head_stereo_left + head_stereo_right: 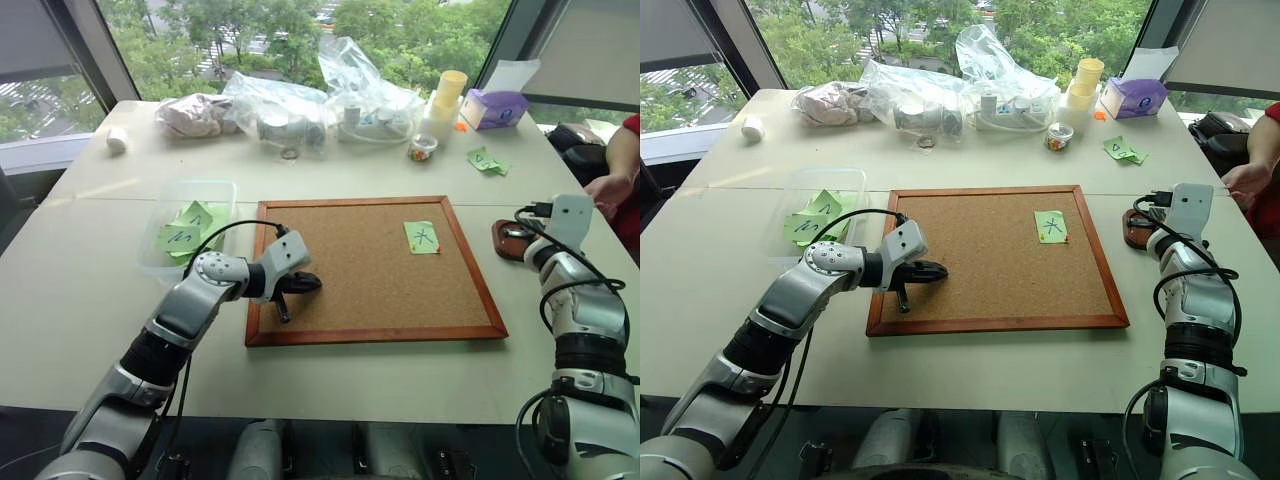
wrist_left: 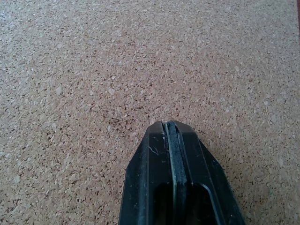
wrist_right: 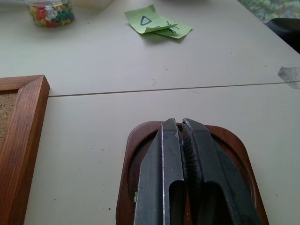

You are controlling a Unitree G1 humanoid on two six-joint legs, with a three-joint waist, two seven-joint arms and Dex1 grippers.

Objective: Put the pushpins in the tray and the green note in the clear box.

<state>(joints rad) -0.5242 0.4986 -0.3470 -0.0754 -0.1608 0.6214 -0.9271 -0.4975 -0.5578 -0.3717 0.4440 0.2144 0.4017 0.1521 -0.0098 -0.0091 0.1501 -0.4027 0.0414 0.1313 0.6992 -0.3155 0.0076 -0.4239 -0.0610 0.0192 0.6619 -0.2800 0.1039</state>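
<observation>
The yellow pushpin (image 1: 437,251) is visible at the green note's lower corner (image 1: 421,237), so I need to pull that pushpin out before the green note will come completely off the corkboard.
The green note (image 1: 421,237) with its dark X lies flat on the right part of the corkboard (image 1: 370,265). The clear box (image 1: 200,184) stands left of the board and holds other green notes. My left gripper (image 1: 300,285) is shut and empty, low over the cork near the board's left edge. The reddish-brown tray (image 3: 129,154) sits on the table right of the board. My right gripper (image 3: 180,124) hangs just over it, its fingers parted by a narrow gap with a bit of blue, likely a pushpin, visible between them. The fingers hide the tray's floor. Coloured pushpins (image 3: 49,11) fill a small clear cup beyond the board.
Two loose green notes (image 1: 486,160) lie far right of the board. Clear plastic bags (image 1: 300,105), stacked cups (image 1: 447,95) and a purple tissue box (image 1: 492,108) line the table's far side. A person's hand (image 1: 608,190) rests at the right edge, close to my right arm.
</observation>
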